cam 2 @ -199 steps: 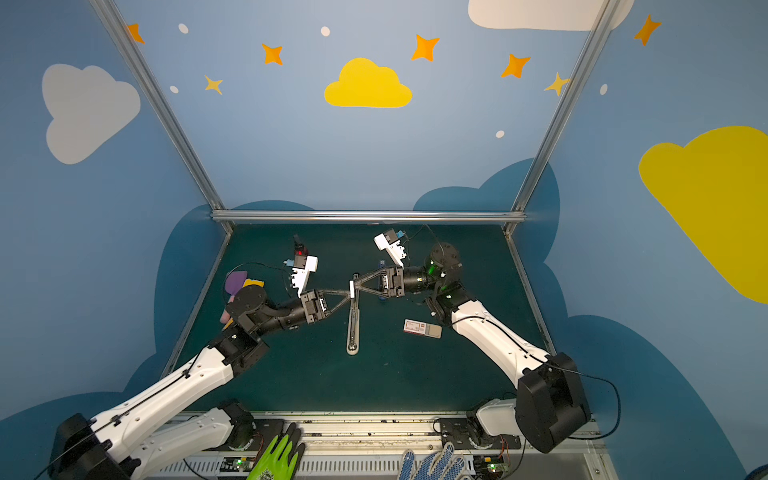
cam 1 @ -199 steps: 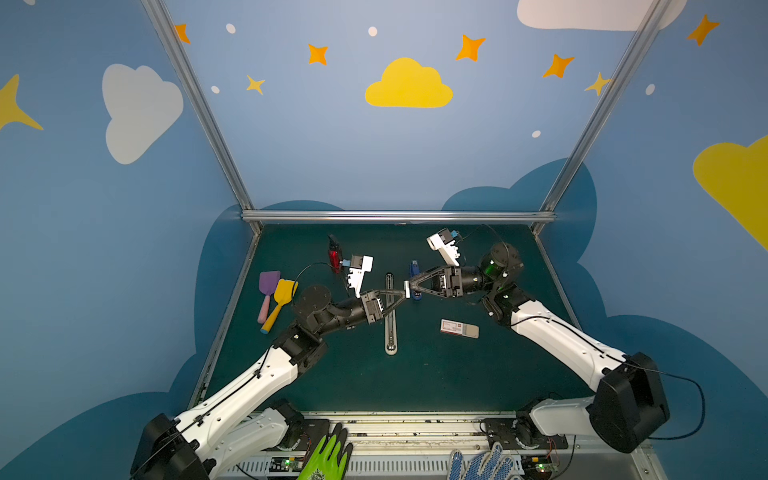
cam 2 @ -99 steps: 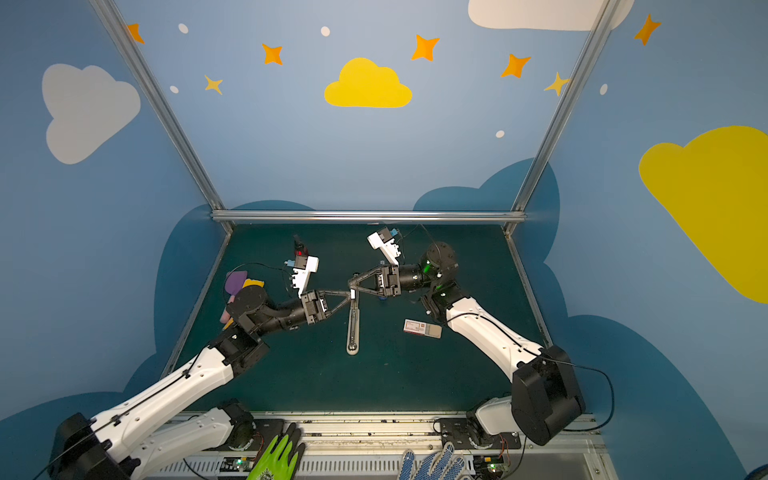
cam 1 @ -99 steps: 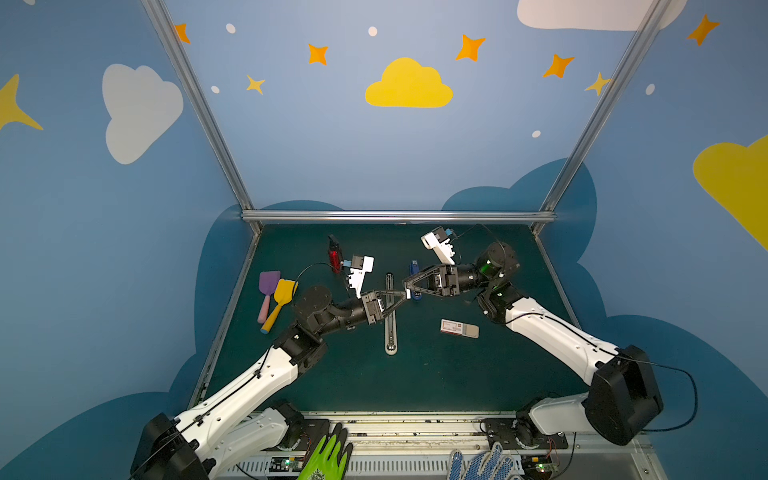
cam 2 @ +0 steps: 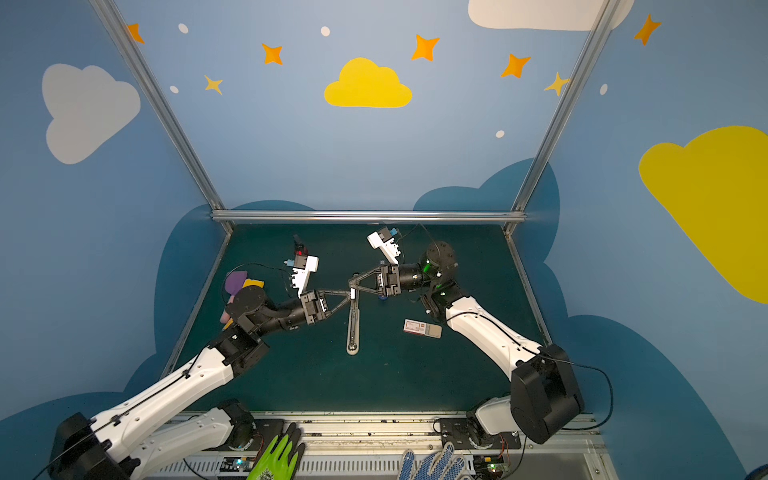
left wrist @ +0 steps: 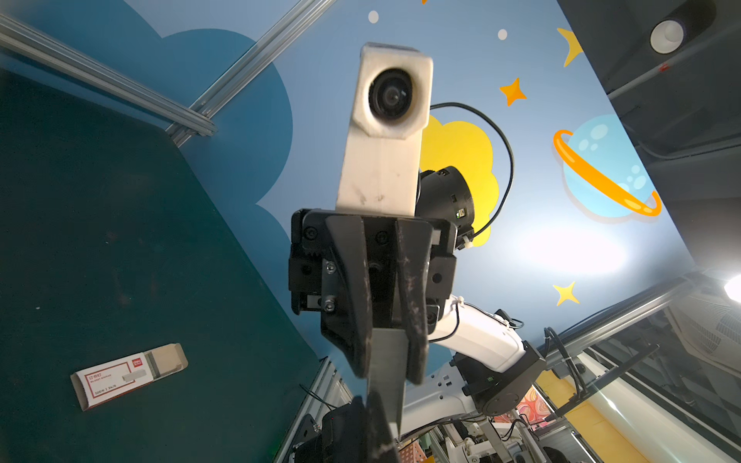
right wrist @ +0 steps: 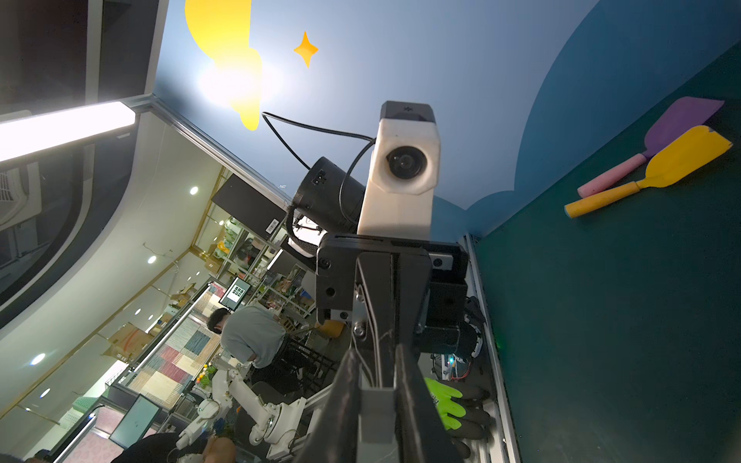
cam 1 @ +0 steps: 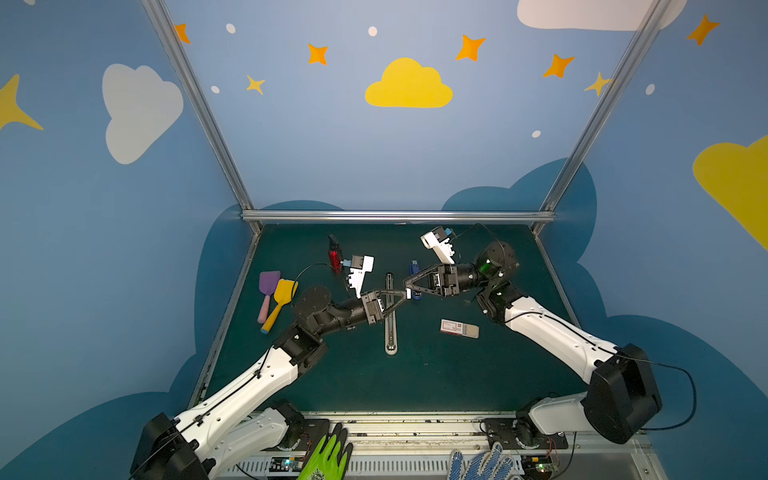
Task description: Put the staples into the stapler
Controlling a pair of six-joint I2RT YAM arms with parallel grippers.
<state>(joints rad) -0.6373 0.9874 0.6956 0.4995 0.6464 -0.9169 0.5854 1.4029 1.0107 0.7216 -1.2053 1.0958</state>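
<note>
The stapler lies straight, with the strip of staples in both grippers [cam 1: 409, 294], so next my left gripper releases and turns the stapler's near end [cam 1: 391, 348] toward my right gripper.
A thin grey strip of staples [left wrist: 385, 360] hangs in the air between both grippers, above the table's middle. My left gripper [cam 1: 403, 295] is shut on one end of it. My right gripper [cam 1: 409, 288] faces it from the right, and its fingers press both sides of the strip [right wrist: 376, 413]. The stapler [cam 1: 390, 328] lies folded open and flat on the green mat just below them. The white, red-printed staple box [cam 1: 459, 328] lies to the stapler's right with its tray partly slid out [left wrist: 128, 375].
A purple spatula [cam 1: 269, 286] and a yellow spatula [cam 1: 282, 297] lie at the mat's left side. A red item [cam 1: 333, 254] stands at the back and a blue item [cam 1: 414, 269] lies near the stapler's far end. A green glove [cam 1: 328, 455] lies on the front rail.
My right gripper has moved left to meet the left gripper and closed its fingers onto the staple strip. The left arm has stayed put, still gripping the strip.
</note>
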